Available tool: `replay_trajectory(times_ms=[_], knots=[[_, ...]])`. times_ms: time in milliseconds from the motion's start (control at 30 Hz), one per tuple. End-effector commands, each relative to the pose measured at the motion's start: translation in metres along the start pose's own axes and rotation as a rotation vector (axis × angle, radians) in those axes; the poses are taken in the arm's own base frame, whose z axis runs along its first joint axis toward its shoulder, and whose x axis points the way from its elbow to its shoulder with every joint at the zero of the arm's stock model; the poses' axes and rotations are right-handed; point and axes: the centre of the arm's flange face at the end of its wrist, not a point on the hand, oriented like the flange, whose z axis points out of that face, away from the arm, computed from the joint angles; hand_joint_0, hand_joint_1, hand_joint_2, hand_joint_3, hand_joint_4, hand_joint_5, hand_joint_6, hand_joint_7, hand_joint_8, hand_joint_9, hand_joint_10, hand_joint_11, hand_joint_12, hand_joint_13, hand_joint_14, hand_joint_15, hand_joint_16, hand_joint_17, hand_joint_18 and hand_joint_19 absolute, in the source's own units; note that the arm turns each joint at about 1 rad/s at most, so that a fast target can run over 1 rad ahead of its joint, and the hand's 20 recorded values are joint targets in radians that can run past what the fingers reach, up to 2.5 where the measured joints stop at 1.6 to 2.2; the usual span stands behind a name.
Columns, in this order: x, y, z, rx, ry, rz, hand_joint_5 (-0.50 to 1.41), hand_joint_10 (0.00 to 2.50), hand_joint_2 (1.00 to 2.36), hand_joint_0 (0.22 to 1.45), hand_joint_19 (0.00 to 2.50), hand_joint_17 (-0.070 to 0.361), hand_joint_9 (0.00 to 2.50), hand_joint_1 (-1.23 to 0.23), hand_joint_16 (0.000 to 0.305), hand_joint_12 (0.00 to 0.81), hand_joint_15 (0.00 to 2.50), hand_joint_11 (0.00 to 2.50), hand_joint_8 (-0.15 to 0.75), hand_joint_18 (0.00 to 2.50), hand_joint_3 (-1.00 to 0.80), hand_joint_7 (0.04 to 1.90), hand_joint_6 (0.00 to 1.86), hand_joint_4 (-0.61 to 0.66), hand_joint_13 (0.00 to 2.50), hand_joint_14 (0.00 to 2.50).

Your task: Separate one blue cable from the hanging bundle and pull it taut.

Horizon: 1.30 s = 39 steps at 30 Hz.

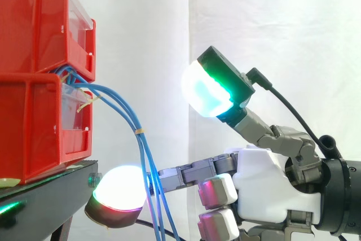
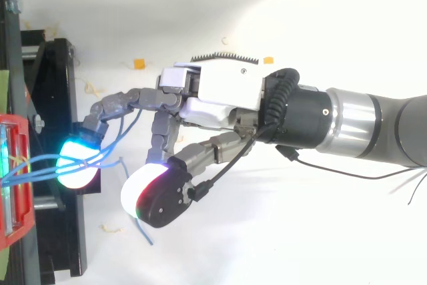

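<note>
My gripper will drag another cable along over its fingers when it pulls one out, because the blue cables (image 1: 134, 118) cross the finger (image 1: 156, 180) behind its glowing pad.
Several blue cables (image 1: 121, 111) come out between the two stacked red bins (image 1: 34, 134) and hang down in a bundle, tied by a pale band (image 1: 139, 132). My hand (image 1: 271, 190) comes in from the right and is open. One finger stretches left at the height of the stand's edge, and the hanging cables cross it just behind its glowing pad (image 1: 118, 193). From above, that pad (image 2: 75, 165) lies under the cables (image 2: 40, 163). The thumb is raised well above the cables, and its green pad (image 1: 206, 91) touches nothing. The other fingers are bent low under the palm.
The bins stand on a black stand (image 1: 51, 184) at the left, before a white curtain. A loose blue cable end (image 2: 141, 228) trails over the white floor below the thumb. Small orange scraps (image 2: 139, 64) lie on the floor.
</note>
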Motion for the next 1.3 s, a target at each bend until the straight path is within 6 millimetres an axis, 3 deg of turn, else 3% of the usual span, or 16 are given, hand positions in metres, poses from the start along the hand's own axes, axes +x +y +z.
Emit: replay_trajectory(times_ms=[0, 467, 933, 1267], knots=[[0.000, 0.001, 0.001, -0.003, 0.000, 0.002, -0.05, 0.02, 1.00, 0.33, 0.30, 0.224, 1.47, -0.65, 0.100, 0.466, 0.49, 0.44, 0.354, 1.47, -0.50, 0.86, 0.50, 0.33, 1.38, 0.01], [0.011, 0.019, 0.013, -0.013, 0.011, 0.070, -0.05, 0.01, 1.00, 0.34, 0.30, 0.223, 1.47, -0.65, 0.099, 0.467, 0.48, 0.43, 0.358, 1.46, -0.50, 0.87, 0.50, 0.34, 1.38, 0.02], [0.014, 0.020, 0.012, 0.006, 0.016, 0.067, -0.04, 0.02, 1.00, 0.35, 0.32, 0.218, 1.48, -0.65, 0.097, 0.460, 0.50, 0.46, 0.352, 1.44, -0.50, 0.91, 0.50, 0.35, 1.39, 0.02], [-0.001, 0.019, 0.012, 0.018, -0.011, 0.085, -0.04, 0.02, 1.00, 0.35, 0.32, 0.219, 1.48, -0.65, 0.097, 0.463, 0.50, 0.46, 0.349, 1.45, -0.50, 0.88, 0.50, 0.35, 1.38, 0.02]])
